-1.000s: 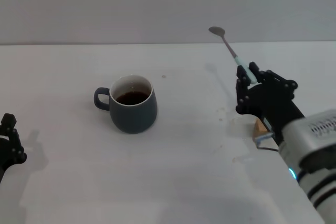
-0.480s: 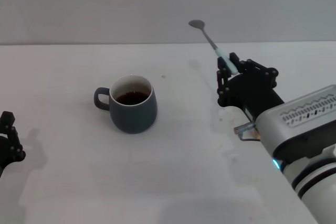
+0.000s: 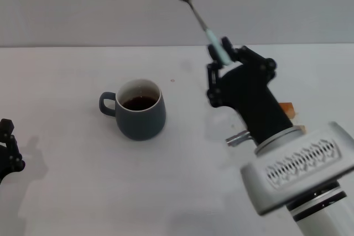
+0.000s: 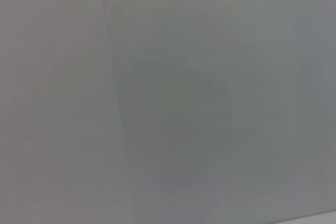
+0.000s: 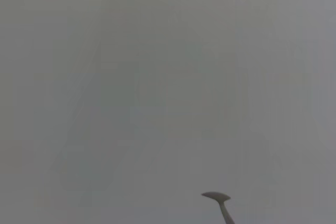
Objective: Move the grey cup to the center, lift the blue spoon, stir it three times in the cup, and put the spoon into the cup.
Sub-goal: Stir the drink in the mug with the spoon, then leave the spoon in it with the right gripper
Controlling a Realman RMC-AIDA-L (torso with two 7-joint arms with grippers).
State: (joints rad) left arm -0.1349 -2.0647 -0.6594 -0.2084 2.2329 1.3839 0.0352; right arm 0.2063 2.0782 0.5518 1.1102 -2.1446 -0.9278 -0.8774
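I should turn my right gripper and tip the spoon's bowl down into the grey cup [image 3: 140,101] before stirring, because the blue spoon's bowl points up toward the wall.
The grey cup [image 3: 140,110] stands upright on the white table, left of the middle, its handle to the left and dark liquid inside. My right gripper [image 3: 221,59] is shut on the blue spoon [image 3: 206,25] by its pale blue handle. It holds the spoon in the air, right of the cup and higher, with the metal bowl pointing up and to the far left. The spoon's bowl also shows in the right wrist view [image 5: 216,197] against the grey wall. My left gripper [image 3: 8,147] is parked at the table's left edge.
Orange wooden blocks [image 3: 287,109] lie on the table behind my right arm. A grey wall stands behind the white table [image 3: 83,192]. The left wrist view shows only plain grey.
My right gripper has moved left and up with the spoon, closer to the cup. The cup has not moved, and the left arm has moved slightly left.
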